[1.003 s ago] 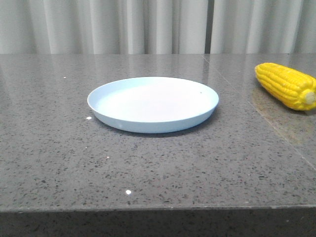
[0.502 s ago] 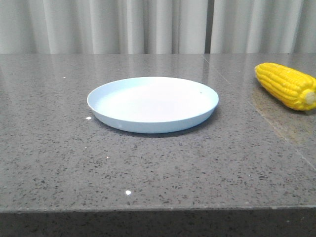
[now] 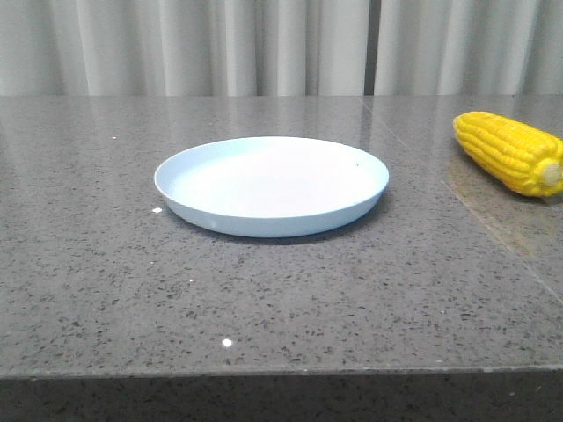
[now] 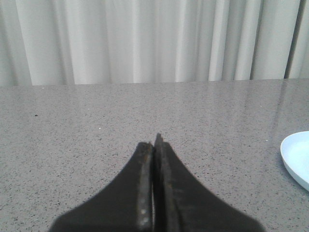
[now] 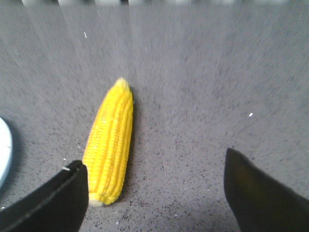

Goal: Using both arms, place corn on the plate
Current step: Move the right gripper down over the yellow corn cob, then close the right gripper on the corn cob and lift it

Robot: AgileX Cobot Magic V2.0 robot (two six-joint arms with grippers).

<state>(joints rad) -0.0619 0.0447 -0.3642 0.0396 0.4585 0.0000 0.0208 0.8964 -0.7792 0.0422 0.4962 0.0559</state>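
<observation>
The yellow corn (image 3: pixel 510 152) is beyond the pale blue plate and far from my left gripper, so next my right gripper picks up the corn and puts it on the plate (image 3: pixel 273 180).
The yellow corn (image 3: pixel 512 150) lies on the grey table at the far right, its beige stub end toward the front. The pale blue plate (image 3: pixel 271 214) sits empty in the middle. Neither gripper shows in the front view. In the right wrist view the right gripper (image 5: pixel 154 179) is open wide above the table; the corn (image 5: pixel 110 140) lies beside its one finger (image 5: pixel 53 203), apart from it, and a sliver of the plate (image 5: pixel 4 150) shows at the edge. In the left wrist view the left gripper (image 4: pixel 153 145) is shut and empty over bare table, with the plate's rim (image 4: pixel 294 157) off to one side.
A speckled grey stone table (image 3: pixel 176 281) with its front edge near the camera. White curtains (image 3: pixel 220 44) hang behind the table. A seam (image 3: pixel 457 198) in the tabletop runs between plate and corn.
Nothing has visibly moved in the front view; the plate and the corn stay where they were.
</observation>
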